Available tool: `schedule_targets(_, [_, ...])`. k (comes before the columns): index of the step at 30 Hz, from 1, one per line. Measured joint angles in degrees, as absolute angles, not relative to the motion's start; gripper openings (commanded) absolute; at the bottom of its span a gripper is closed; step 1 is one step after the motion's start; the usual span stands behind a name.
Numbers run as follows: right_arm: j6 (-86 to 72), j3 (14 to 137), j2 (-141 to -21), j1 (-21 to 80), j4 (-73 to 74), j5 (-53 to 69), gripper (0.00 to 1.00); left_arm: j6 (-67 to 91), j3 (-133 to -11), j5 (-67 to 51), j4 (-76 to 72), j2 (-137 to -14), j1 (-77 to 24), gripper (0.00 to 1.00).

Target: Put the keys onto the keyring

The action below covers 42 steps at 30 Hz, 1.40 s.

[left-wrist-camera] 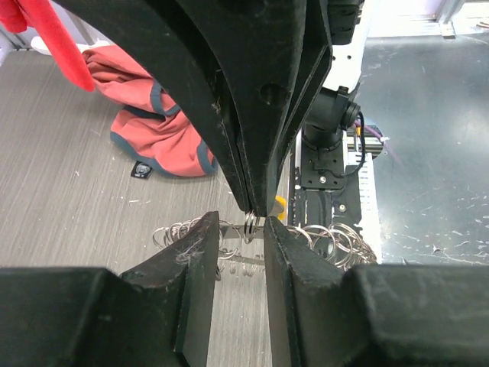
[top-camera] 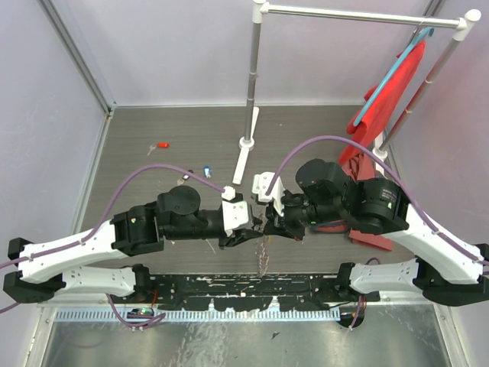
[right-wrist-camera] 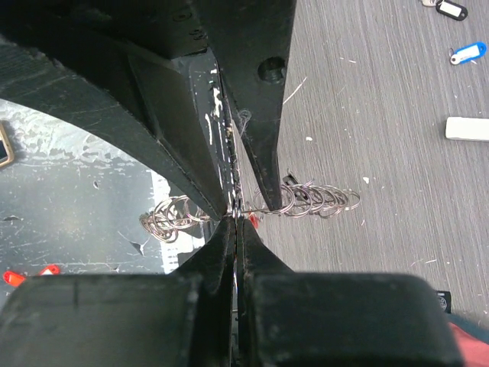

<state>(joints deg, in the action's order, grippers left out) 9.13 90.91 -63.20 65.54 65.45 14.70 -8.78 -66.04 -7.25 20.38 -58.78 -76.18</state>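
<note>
The robot's right gripper pinches the keyring edge-on between the left gripper's fingers (right-wrist-camera: pixel 236 208), so the left gripper should close on it (left-wrist-camera: pixel 250 229) next, before the right gripper lets go and backs away.
The keyring (top-camera: pixel 263 256), a thin grey ring fringed with many small silvery rings, hangs between the two grippers above the table's near edge. My right gripper (top-camera: pixel 273 223) is shut on it; in the right wrist view its fingertips pinch the wire (right-wrist-camera: pixel 235 215), with silvery rings (right-wrist-camera: pixel 317 200) on both sides. My left gripper (top-camera: pixel 250 228) is open; in the left wrist view (left-wrist-camera: pixel 243 229) its fingers straddle the ring (left-wrist-camera: pixel 336 241) and the right gripper's tips. A yellow bit (left-wrist-camera: pixel 280 205) and a red bit (right-wrist-camera: pixel 252 222) show at the ring. A red key (top-camera: pixel 162 144), a blue key (top-camera: pixel 207 172) and a black key (right-wrist-camera: pixel 452 9) lie on the table.
A white clothes rack stands at the back, its base (top-camera: pixel 246 157) near the loose keys. A red cloth (top-camera: pixel 386 99) hangs from it, and more red cloth (left-wrist-camera: pixel 153 130) lies on the table at the right. A metal strip (top-camera: pixel 229 294) runs along the near edge.
</note>
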Motion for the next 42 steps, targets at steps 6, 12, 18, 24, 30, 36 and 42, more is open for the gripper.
schedule_targets(6, [9.1, 90.8, -62.6, 65.5, 64.7, 14.7, 0.01, -8.8, -66.0, -7.3, 20.4, -58.9, -76.2, 0.31])
schedule_targets(12, [9.1, 90.5, -62.5, 65.5, 64.7, 14.7, 0.01, -8.8, -66.0, -7.5, 20.4, -59.2, -76.2, 0.25])
schedule_targets(18, [9.1, 90.0, -62.4, 65.5, 64.5, 14.7, 0.01, -8.8, -66.0, -7.6, 20.5, -59.4, -76.2, 0.21])
schedule_targets(24, [9.1, 89.6, -62.1, 65.5, 63.9, 14.5, 0.01, -8.8, -66.0, -7.9, 20.4, -59.4, -76.2, 0.07])
schedule_targets(30, [9.0, 89.3, -61.6, 65.5, 63.6, 14.3, 0.01, -8.5, -66.0, -7.9, 20.4, -59.4, -76.2, 0.0])
schedule_targets(36, [8.0, 88.1, -60.6, 65.5, 61.9, 13.5, 0.27, -7.8, -66.0, -7.3, 20.3, -59.1, -76.2, 0.0])
schedule_targets(42, [4.4, 85.3, -56.5, 65.7, 54.4, 7.7, 0.4, -6.4, -64.5, -5.8, 17.9, -57.5, -76.2, 0.0])
